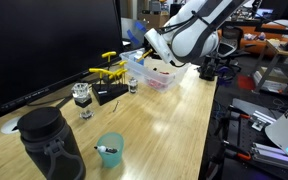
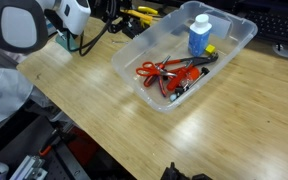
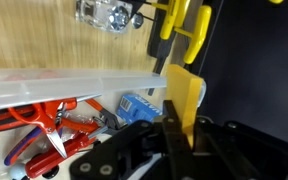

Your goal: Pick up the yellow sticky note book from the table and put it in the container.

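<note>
The yellow sticky note book is hanging by the container's side (image 3: 94, 83) and the yellow-handled tools, too early to let go of it, so next my gripper should dip a little and draw back toward my base with it.
My gripper (image 3: 180, 128) is shut on the yellow sticky note book (image 3: 184, 95), which stands up between the fingers in the wrist view. The clear container (image 3: 44, 85) lies just below and beside it, holding red-handled tools (image 3: 44, 125) and a blue bottle (image 3: 139, 105). In both exterior views the gripper (image 1: 146, 54) (image 2: 70, 38) hangs above the wooden table (image 1: 174, 130) near one end of the container (image 1: 152, 74) (image 2: 236, 42). The pad itself is not clear in the exterior views.
Yellow-handled tools (image 1: 106, 68) (image 3: 180, 25) lie beside the container. A black box (image 1: 110, 93), a glass jar (image 1: 82, 97), a teal cup (image 1: 110, 150) and a black bottle (image 1: 50, 142) stand along the table. A dark monitor (image 1: 44, 40) is behind them.
</note>
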`<action>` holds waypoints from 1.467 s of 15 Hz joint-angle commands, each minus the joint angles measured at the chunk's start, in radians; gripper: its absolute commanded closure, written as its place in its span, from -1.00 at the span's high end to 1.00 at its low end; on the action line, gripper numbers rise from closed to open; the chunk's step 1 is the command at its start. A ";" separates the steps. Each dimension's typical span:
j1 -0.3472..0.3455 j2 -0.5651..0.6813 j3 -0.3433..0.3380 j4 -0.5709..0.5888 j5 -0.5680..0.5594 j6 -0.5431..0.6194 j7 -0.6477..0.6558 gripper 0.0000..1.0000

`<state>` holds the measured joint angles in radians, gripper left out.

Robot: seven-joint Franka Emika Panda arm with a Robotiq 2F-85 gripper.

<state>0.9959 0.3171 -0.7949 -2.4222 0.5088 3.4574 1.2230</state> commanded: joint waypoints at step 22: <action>0.233 0.037 -0.146 -0.082 0.169 -0.002 0.144 -0.82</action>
<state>1.2294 0.3538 -0.9405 -2.5039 0.6782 3.4552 1.3671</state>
